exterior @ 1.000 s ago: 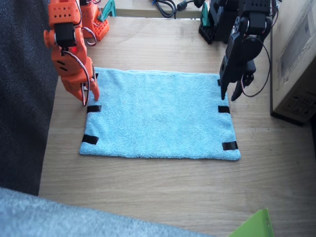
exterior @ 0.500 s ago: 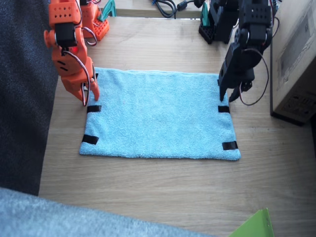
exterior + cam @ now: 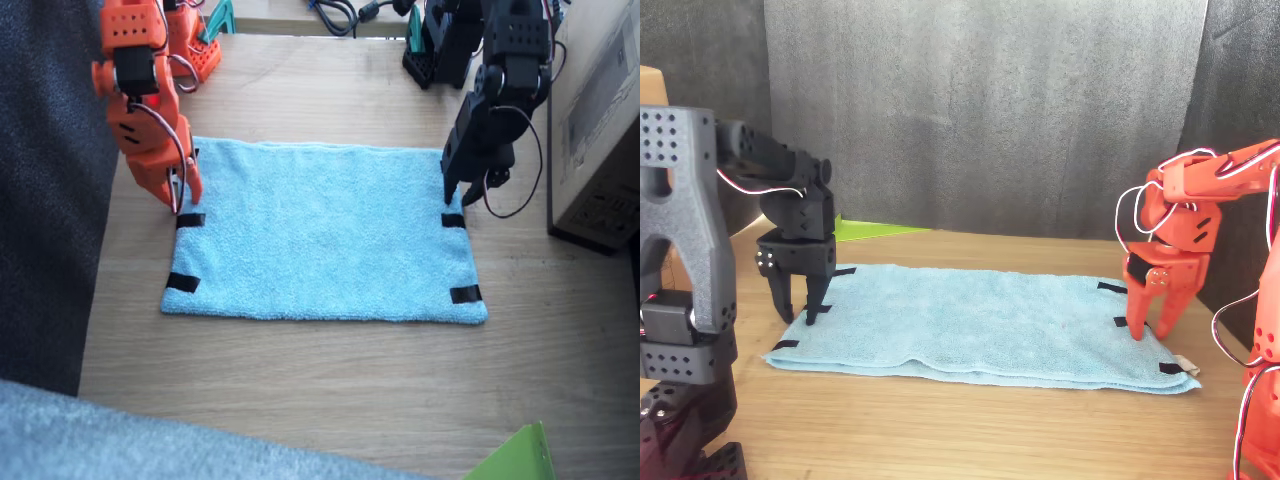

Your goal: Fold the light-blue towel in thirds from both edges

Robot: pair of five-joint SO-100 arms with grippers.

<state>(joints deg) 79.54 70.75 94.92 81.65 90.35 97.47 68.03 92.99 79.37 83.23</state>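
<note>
The light-blue towel's far corner (image 3: 480, 316) will droop and drag behind when I fold that towel edge inward, since my left gripper is behind the towel's middle strip.
The light-blue towel (image 3: 325, 235) lies flat and spread out on the wooden table, also seen in the front view (image 3: 980, 320). Black tape strips (image 3: 453, 221) mark its two short edges. My left gripper (image 3: 457, 197), black, stands open with its tips pointing down at one short edge, just behind the middle strip; from the front its fingers straddle that edge (image 3: 800, 312). My right gripper (image 3: 180, 203), orange, is open with tips down at the opposite short edge, just above the middle strip (image 3: 190, 220), and shows at the towel's edge (image 3: 1150, 328). A small white tag (image 3: 1185, 365) sticks out at a corner.
A cardboard box (image 3: 600, 120) stands close beside the left arm. Cables (image 3: 335, 12) lie at the table's far edge. A green sheet (image 3: 515, 455) and pale grey-blue fabric (image 3: 150, 440) sit at the near edge. Dark cloth (image 3: 45, 200) hangs beside the right arm.
My left gripper has shifted slightly inward towards the towel's short edge and its wrist has straightened up. The right gripper has barely moved. The towel lies as before.
</note>
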